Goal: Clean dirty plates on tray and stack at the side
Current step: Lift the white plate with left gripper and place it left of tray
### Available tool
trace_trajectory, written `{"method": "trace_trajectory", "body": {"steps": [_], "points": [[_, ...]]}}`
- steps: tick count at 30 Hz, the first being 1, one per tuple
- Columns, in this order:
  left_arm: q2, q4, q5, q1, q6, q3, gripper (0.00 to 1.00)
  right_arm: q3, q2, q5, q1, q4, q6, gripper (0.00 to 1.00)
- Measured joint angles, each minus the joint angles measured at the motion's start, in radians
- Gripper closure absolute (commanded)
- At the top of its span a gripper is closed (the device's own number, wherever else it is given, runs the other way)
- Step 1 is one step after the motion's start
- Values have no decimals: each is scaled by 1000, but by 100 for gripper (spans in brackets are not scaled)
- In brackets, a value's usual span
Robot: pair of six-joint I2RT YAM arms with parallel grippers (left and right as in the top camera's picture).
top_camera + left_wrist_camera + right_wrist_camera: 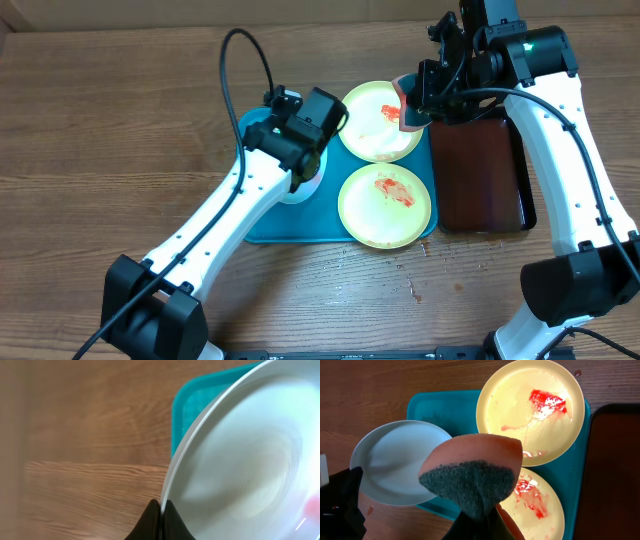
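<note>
The blue plate looks mostly white, and the wood beside the teal tray is free. My left gripper goes on carrying the plate there until it lies flat.
My left gripper is shut on the rim of the light-blue-rimmed plate, which overhangs the left edge of the teal tray. In the overhead view the left arm hides most of this plate. Two yellow-green plates with red sauce smears lie on the tray, one far and one near. My right gripper is shut on an orange sponge with a dark scouring face and holds it above the tray, over the right edge of the far plate. The blue plate looks mostly white there.
A black-rimmed dark reddish tray lies right of the teal tray, touching it. Bare wooden table lies to the left and in front. Small red specks mark the table near the tray's front right corner.
</note>
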Motion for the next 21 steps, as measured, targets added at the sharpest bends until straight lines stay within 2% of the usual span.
{"method": "trace_trajectory", "body": {"steps": [7,17,21], "points": [[0,1,269,193,-6,-3,96,0,0,0,0,-8,0,96],[0,3,742,678,83,-5,96,0,0,0,0,-11,0,96],[0,-5,826,850,106,-5,96,0,0,0,0,-11,0,96]]}}
